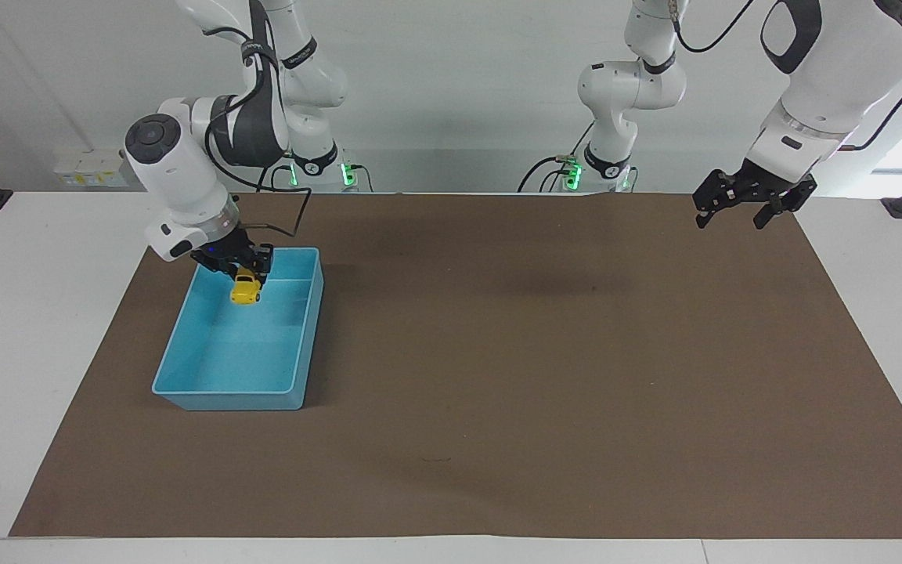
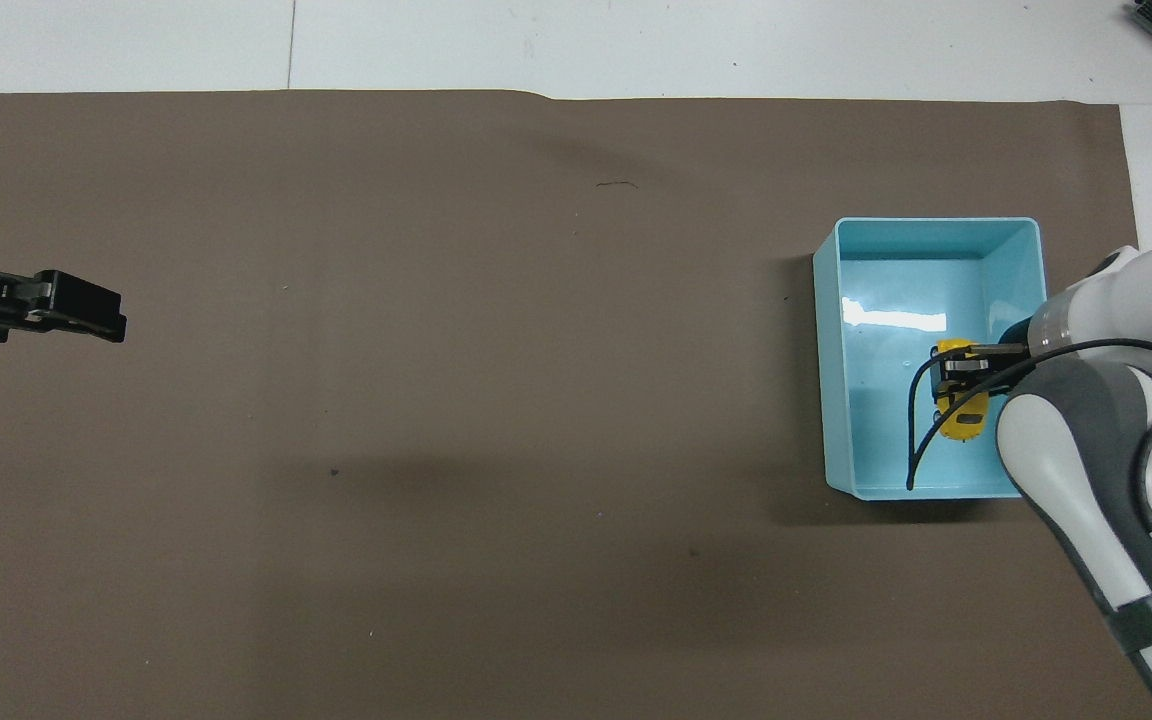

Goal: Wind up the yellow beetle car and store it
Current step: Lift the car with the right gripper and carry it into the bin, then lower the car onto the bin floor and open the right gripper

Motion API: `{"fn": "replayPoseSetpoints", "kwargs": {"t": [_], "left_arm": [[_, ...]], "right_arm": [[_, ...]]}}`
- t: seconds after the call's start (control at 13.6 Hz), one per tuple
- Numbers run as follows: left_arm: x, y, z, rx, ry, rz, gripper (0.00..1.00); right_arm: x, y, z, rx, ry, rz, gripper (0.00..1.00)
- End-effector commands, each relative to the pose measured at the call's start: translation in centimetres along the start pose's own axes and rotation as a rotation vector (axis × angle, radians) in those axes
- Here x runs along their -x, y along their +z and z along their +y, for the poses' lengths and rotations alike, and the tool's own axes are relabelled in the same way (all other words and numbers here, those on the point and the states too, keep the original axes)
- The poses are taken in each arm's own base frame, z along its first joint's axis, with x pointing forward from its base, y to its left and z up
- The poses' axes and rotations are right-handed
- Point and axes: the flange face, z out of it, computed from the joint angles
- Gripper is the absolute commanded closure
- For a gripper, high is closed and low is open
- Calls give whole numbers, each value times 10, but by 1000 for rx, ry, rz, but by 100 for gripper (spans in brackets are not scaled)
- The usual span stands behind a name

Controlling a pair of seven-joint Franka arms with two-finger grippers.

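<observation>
My right gripper keeps lowering the yellow beetle car (image 1: 245,292) until it sits on the tray's clear bottom (image 1: 265,327), then lets go. The car is hanging over that bottom, inside the blue tray's sides.
The yellow beetle car (image 1: 246,291) is held in my right gripper (image 1: 244,283), which is shut on it. The car hangs at about the height of the blue tray (image 1: 308,329)'s rim, over the tray's end nearer to the robots. The car does not touch the tray floor. In the overhead view the car (image 2: 962,420) shows under the right gripper (image 2: 956,388), over the tray (image 2: 829,380) floor, partly hidden by the arm and its cable. My left gripper (image 1: 733,221) waits open and empty in the air over the mat's corner at the left arm's end; it also shows in the overhead view (image 2: 118,318).
A brown mat (image 1: 545,352) covers most of the white table (image 1: 20,313). The tray stands on the mat toward the right arm's end. A black cable (image 2: 921,440) loops from the right wrist over the tray.
</observation>
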Motion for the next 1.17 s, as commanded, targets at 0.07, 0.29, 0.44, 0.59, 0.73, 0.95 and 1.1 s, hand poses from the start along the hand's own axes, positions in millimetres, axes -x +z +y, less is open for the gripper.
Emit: {"fn": "replayPoseSetpoints", "kwargs": {"t": [0.07, 0.29, 0.44, 0.59, 0.73, 0.95, 1.1], "left_arm": [[4, -1, -5, 17, -5, -1, 0], [4, -1, -5, 15, -5, -1, 0], [4, -1, -5, 15, -5, -1, 0], [4, -1, -5, 17, -5, -1, 0], [4, -1, -5, 15, -5, -1, 0], [4, -1, -5, 15, -5, -1, 0], [4, -1, -5, 17, -5, -1, 0]], "right_arm": [[-4, 26, 15, 0, -24, 11, 100], [-8, 45, 20, -6, -42, 24, 100], [-11, 55, 20, -6, -47, 33, 100], [-16, 70, 20, -12, -60, 40, 100], [-17, 80, 20, -15, -67, 41, 100], [-12, 94, 20, -15, -69, 49, 100], [-13, 106, 19, -20, -67, 51, 100]]}}
